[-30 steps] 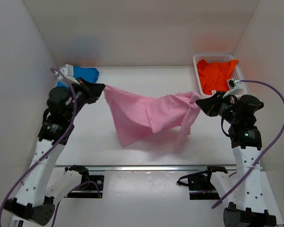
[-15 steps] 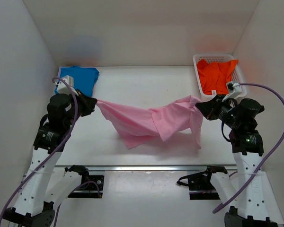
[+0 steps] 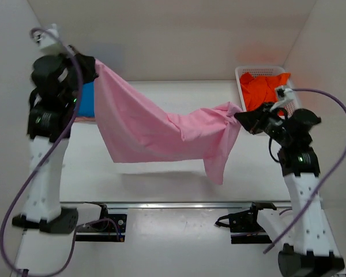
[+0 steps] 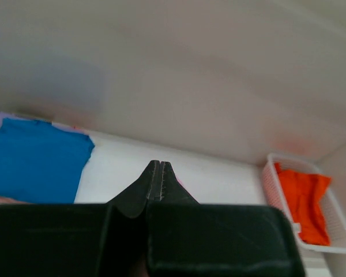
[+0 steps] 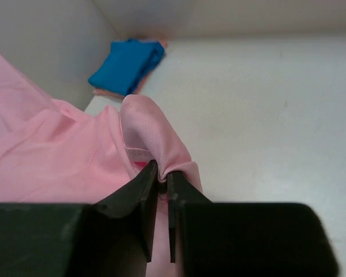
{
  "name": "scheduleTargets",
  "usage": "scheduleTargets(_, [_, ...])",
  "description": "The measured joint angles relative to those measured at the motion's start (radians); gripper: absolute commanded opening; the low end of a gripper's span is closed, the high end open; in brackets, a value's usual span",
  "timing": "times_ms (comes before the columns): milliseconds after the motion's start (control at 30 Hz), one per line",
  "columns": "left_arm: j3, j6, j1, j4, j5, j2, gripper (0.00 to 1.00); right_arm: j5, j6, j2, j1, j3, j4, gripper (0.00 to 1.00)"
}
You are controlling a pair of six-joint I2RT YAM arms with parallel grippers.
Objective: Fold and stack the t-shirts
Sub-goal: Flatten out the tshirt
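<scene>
I see the pink t-shirt hanging slanted and bunched (image 3: 203, 122) toward my right gripper. My left gripper should put its end of the shirt (image 3: 108, 109) down and grip it again before folding.
The light pink t-shirt (image 3: 155, 130) hangs stretched in the air between my two grippers. My left gripper (image 3: 94, 64) is raised high at the far left and is shut on the shirt's left corner; only a sliver of pink shows at its tips in the left wrist view (image 4: 157, 166). My right gripper (image 3: 240, 116) is lower, at the right, shut on a pinched fold of the pink shirt (image 5: 155, 150). The bright blue t-shirt (image 4: 34, 158) lies folded flat at the far left corner. The orange t-shirt (image 3: 264, 91) lies crumpled in the basket.
The white lattice basket (image 3: 242, 73) stands at the far right corner against the enclosure wall. White walls close in the table on the left, back and right. A metal rail (image 3: 173, 204) runs along the table's near edge.
My left gripper has risen sharply and moved back with its corner of the pink shirt, pulling the cloth up off the table. My right gripper has moved only slightly.
</scene>
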Motion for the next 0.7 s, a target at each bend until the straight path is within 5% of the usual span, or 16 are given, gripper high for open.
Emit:
scheduleTargets(67, [0.038, 0.014, 0.029, 0.021, 0.013, 0.149, 0.00, -0.005, 0.003, 0.133, -0.007, -0.013, -0.002, 0.36])
scheduleTargets(167, [0.027, 0.022, 0.064, 0.042, 0.055, 0.370, 0.00, 0.017, -0.015, 0.363, -0.023, -0.011, -0.035, 0.47])
scheduleTargets(433, [-0.351, 0.017, 0.107, 0.055, 0.148, 0.473, 0.00, 0.124, -0.068, 0.459, 0.011, -0.082, -0.138, 0.51])
scheduleTargets(500, [-0.372, 0.019, 0.116, 0.076, 0.170, 0.470, 0.27, 0.139, -0.083, 0.462, 0.044, -0.080, -0.139, 0.51])
scheduleTargets(533, [-0.386, 0.020, 0.120, 0.095, 0.184, 0.463, 0.30, 0.148, -0.087, 0.462, 0.064, -0.082, -0.146, 0.51])
scheduleTargets(600, [-0.437, 0.007, 0.126, 0.136, 0.211, 0.433, 0.10, 0.164, -0.097, 0.463, 0.093, -0.098, -0.147, 0.52])
scheduleTargets(700, [-0.577, -0.008, 0.127, 0.191, 0.232, 0.336, 0.00, 0.169, -0.109, 0.466, 0.107, -0.161, -0.140, 0.51])
